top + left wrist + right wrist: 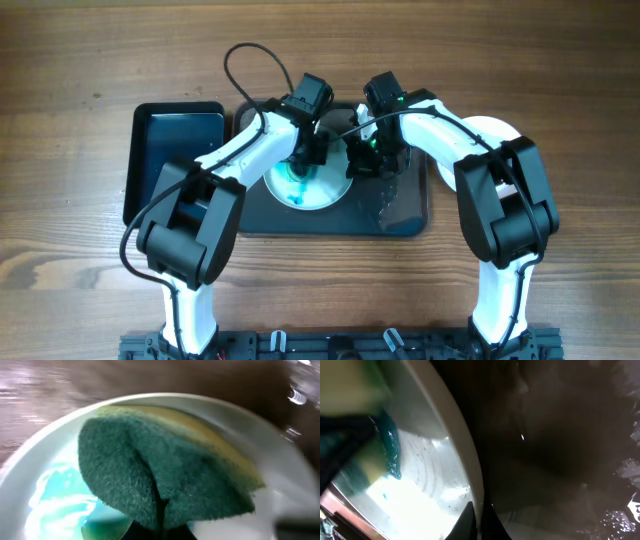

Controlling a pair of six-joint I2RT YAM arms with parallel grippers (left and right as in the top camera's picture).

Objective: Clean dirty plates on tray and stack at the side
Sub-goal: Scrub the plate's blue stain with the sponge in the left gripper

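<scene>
The sponge reaches the plate's far rim (170,396) and the blue-teal smear (296,190) is closer, so my left gripper should pull the sponge back over the smear.
A white plate (318,192) with a blue-teal smear (297,190) lies on the left half of the dark tray (405,215). My left gripper (304,152) is shut on a green and yellow sponge (160,470), which presses on the plate (280,475) at the smear (60,495). My right gripper (360,160) is shut on the plate's right rim (470,475); one finger is inside the rim and one outside. Another white plate (495,130) lies off the tray at the right, partly hidden by my right arm.
A smaller glossy black tray (175,150) stands left of the large tray. The right half of the large tray is wet, with droplets (390,205). Wooden table lies all round. A black cable (245,60) loops behind the left arm.
</scene>
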